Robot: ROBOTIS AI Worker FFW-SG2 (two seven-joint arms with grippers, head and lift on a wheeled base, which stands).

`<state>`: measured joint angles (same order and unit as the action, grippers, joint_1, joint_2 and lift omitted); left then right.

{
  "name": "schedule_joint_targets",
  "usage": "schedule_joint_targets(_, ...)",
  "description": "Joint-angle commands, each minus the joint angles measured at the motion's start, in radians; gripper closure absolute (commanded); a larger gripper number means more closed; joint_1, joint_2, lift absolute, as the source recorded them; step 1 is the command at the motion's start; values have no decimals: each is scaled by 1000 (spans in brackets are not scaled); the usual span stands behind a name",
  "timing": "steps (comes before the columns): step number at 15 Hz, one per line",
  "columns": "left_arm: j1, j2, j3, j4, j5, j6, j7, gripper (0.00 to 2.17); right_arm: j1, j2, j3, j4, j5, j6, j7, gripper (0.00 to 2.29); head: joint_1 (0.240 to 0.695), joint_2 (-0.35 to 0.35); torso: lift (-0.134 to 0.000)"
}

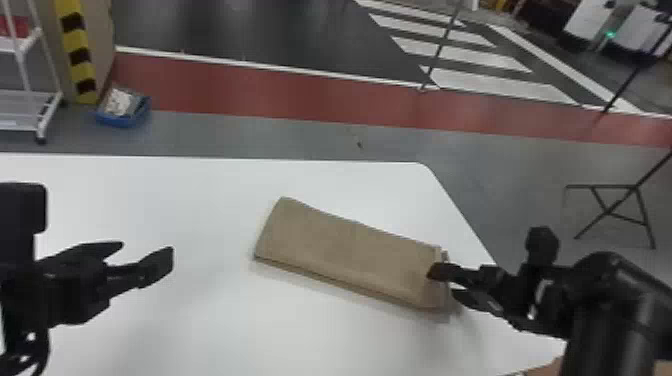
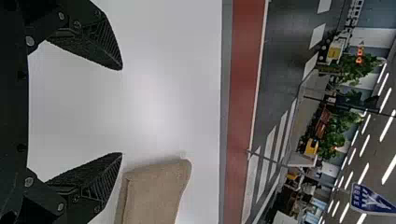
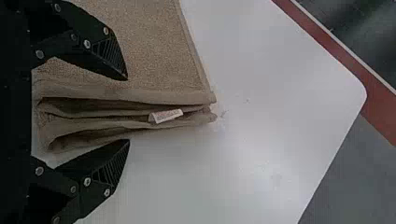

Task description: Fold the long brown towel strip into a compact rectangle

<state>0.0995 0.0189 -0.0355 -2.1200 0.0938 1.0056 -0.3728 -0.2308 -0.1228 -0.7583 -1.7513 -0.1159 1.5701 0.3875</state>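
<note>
My right gripper will fold the brown towel's layers (image 1: 352, 250) over together when it carries this end across, because the stacked edges (image 3: 130, 114) lie between its open fingers.
The brown towel (image 1: 350, 250) lies on the white table as a flat, layered strip, slanting from back left to front right. At its right end is my right gripper (image 1: 445, 284), one finger over the top layer. In the right wrist view my right gripper (image 3: 127, 109) stands open, its fingers on either side of the towel's stacked edges (image 3: 126, 100), where a small white tag sticks out. My left gripper (image 1: 145, 255) is apart from the towel, off to its left. In the left wrist view my left gripper (image 2: 122, 111) is open and holds nothing; the towel's end (image 2: 156, 191) lies near one finger.
The white table (image 1: 200, 200) has its far edge behind the towel and its slanting right edge close to my right gripper. On the floor beyond stand a blue bin (image 1: 122, 110), a white rack (image 1: 25, 105) at the left and a black stand (image 1: 615, 210) at the right.
</note>
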Motion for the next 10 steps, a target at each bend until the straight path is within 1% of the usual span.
schedule_joint_targets(1,2,4,0,-2,1,0,-1,269,-1,0,2,7,13,2,-3,535,695,-350,-124)
schedule_joint_targets(2,3,6,2,-3,1,0,-1,269,-2,2,-1,7,5,2,1,751,695,-350,-124)
schedule_joint_targets(3,3,6,0,-3,1,0,-1,269,-2,5,-13,1,-19,2,8,981,695,-350,-124)
schedule_joint_targets(4,3,6,-1,-3,1,0,-1,269,-2,5,-22,-13,-37,2,10,1180,695,-350,-124)
schedule_joint_targets(5,3,6,-1,-5,1,0,-1,269,-2,5,-27,-27,-50,2,10,1332,695,-350,-124)
schedule_joint_targets(7,3,6,-4,-5,1,3,-1,269,-2,8,-53,-50,-91,2,10,1372,695,-350,-124)
schedule_joint_targets(8,3,6,-6,-8,0,3,-1,269,-2,11,-76,-63,-122,2,11,1453,695,-350,-124)
schedule_joint_targets(10,3,6,-4,-15,-2,12,-1,269,11,12,-119,-117,-192,2,21,1453,695,-350,-124)
